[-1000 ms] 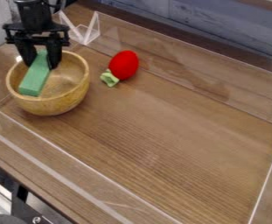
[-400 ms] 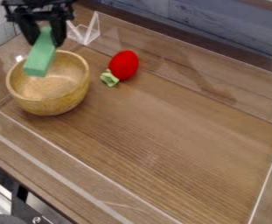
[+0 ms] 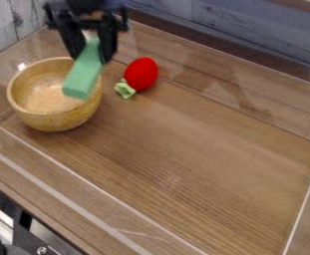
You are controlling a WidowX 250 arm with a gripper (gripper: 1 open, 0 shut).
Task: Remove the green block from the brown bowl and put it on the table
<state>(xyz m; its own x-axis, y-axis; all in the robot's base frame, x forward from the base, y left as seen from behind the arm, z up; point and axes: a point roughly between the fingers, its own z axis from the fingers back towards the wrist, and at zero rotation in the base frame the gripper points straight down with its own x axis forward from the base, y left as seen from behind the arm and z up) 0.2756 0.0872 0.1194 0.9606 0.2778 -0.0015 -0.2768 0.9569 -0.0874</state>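
Note:
The green block is hanging above the brown bowl's rim. I should keep my gripper going to the open table in front of the strawberry and let go there.
The green block is a flat light-green bar hanging upright in the air over the right rim of the brown bowl. My black gripper points down and is shut on the block's top end. The bowl is round, light wood, with a pale speckled inside that holds nothing I can see. It stands at the left of the wood-grain table.
A red strawberry toy with a green stem lies on the table just right of the bowl and of the hanging block. Clear acrylic walls edge the tabletop on all sides.
The gripper lifted the green block out of the bowl and carried it to the right, from the bowl's left side to above its right rim.

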